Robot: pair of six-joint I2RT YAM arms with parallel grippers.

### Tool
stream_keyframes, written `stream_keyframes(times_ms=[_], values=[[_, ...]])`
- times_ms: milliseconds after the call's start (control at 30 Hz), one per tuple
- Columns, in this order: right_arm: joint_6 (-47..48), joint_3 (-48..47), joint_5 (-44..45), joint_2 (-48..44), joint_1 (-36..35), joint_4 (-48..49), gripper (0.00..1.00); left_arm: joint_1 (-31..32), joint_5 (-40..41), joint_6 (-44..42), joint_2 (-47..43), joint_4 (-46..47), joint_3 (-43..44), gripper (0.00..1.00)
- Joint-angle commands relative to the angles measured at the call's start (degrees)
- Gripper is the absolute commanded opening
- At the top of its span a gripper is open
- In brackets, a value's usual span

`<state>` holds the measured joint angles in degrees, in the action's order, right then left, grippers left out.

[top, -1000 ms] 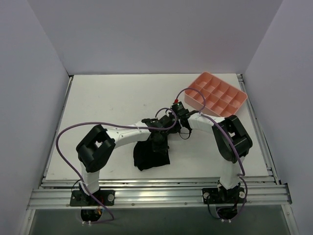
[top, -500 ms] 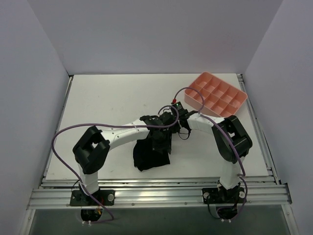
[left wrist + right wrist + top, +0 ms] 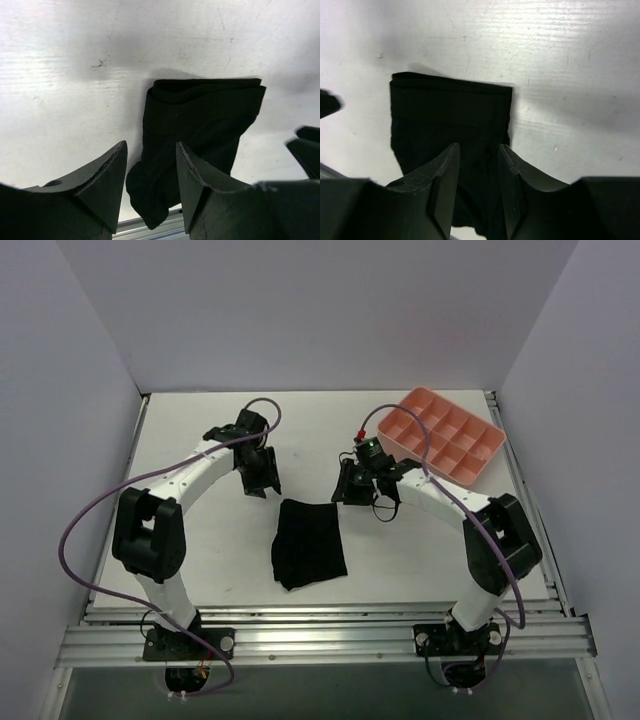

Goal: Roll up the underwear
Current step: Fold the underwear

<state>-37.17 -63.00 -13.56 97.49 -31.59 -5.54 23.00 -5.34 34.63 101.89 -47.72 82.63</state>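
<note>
The underwear's folded edge (image 3: 172, 90) is open at the corner near my left gripper, so next my left gripper pinches that loose corner (image 3: 286, 504) and holds it shut before rolling further.
The underwear (image 3: 310, 543) is a black cloth lying folded in a flat oblong on the white table, between the two arms and a little nearer the front. It also shows in the left wrist view as the underwear (image 3: 200, 127) and in the right wrist view as the underwear (image 3: 450, 112). My left gripper (image 3: 263, 476) hangs open behind and left of it, apart from the cloth. In its own view the left gripper (image 3: 151, 147) holds nothing. My right gripper (image 3: 350, 487) is open behind and right of the cloth. The right gripper (image 3: 478, 147) is empty too.
A pink compartment tray (image 3: 398, 450) sits at the back right, just beyond the right wrist. The table's metal front rail (image 3: 320, 635) runs below the cloth. White walls close in the back and both sides. Purple cables loop off both arms.
Both grippers were shut together over the cloth's far edge. They have opened and drawn back from it, the left arm swinging far to the back left. The cloth lies still.
</note>
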Motion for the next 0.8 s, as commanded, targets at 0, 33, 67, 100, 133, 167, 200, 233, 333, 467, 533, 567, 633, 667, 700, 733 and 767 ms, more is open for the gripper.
stream_keyframes(times_ms=[0, 33, 67, 100, 133, 167, 200, 233, 333, 467, 533, 567, 633, 667, 700, 733, 767], values=[[0.9, -0.8, -1.5, -5.4, -0.7, -5.2, 0.32, 0.3, -6.3, -5.8, 3.8, 1.4, 1.4, 0.52], [0.3, 0.0, -2.0, -6.3, -1.1, -5.0, 0.32, 0.3, -7.1, -6.0, 4.5, 2.5, 1.5, 0.52], [-0.3, 2.0, -2.5, -8.3, -1.6, -4.7, 0.31, 0.3, -8.3, -6.2, 5.9, 2.9, 1.7, 0.53], [-1.0, 3.2, -3.0, -9.3, -2.0, -4.3, 0.3, 0.4, -8.9, -6.2, 6.5, 3.4, 1.9, 0.53], [-2.4, 4.5, -3.9, -11.7, -2.2, -3.1, 0.29, 0.3, -9.5, -6.2, 7.0, 4.5, 1.9, 0.53], [-3.2, 7.3, -4.4, -12.8, -3.1, -2.2, 0.28, 0.2, -10.6, -6.2, 8.3, 5.0, 2.0, 0.53], [-4.0, 9.0, -4.9, -13.9, -3.4, -1.1, 0.27, 0.2, -10.8, -6.2, 9.0, 5.2, 2.5, 0.53], [-4.9, 10.8, -6.1, -14.8, -3.7, 1.7, 0.26, 0.2, -11.0, -6.4, 9.8, 4.9, 3.0, 0.52], [-8.5, 17.0, -7.1, -17.1, -5.8, 8.1, 0.22, -0.1, -11.0, -7.4, 12.1, 4.4, 3.5, 0.5], [-10.5, 20.2, -6.3, -16.6, -10.3, 12.7, 0.21, -0.6, -11.2, -7.6, 13.2, 5.3, 2.8, 0.4], [-10.7, 20.3, -5.3, -15.0, -11.6, 12.1, 0.21, -0.8, -11.4, -7.6, 13.6, 5.4, 2.6, 0.29], [-10.8, 20.5, -3.9, -14.5, -11.6, 11.7, 0.21, -0.9, -11.4, -7.3, 13.8, 5.5, 2.4, 0.18], [-11.0, 21.8, -3.1, -13.7, -11.6, 11.6, 0.2, -0.9, -11.4, -7.1, 13.9, 6.2, 2.2, 0.1], [-10.9, 22.1, -2.4, -13.5, -11.5, 11.2, 0.19, -1.1, -11.2, -7.0, 14.0, 6.5, 2.1, 0.04], [-10.0, 22.5, -1.3, -13.1, -11.2, 10.6, 0.18, -1.3, -10.9, -7.0, 14.1, 6.6, 2.2, 0.02], [-9.6, 23.2, -0.6, -12.4, -10.9, 9.4, 0.18, -1.4, -10.7, -6.9, 14.4, 6.6, 2.4, 0.02], [-9.3, 23.6, -0.3, -12.2, -10.4, 9.1, 0.16, -1.7, -10.3, -7.0, 14.4, 6.5, 2.6, 0.02]])
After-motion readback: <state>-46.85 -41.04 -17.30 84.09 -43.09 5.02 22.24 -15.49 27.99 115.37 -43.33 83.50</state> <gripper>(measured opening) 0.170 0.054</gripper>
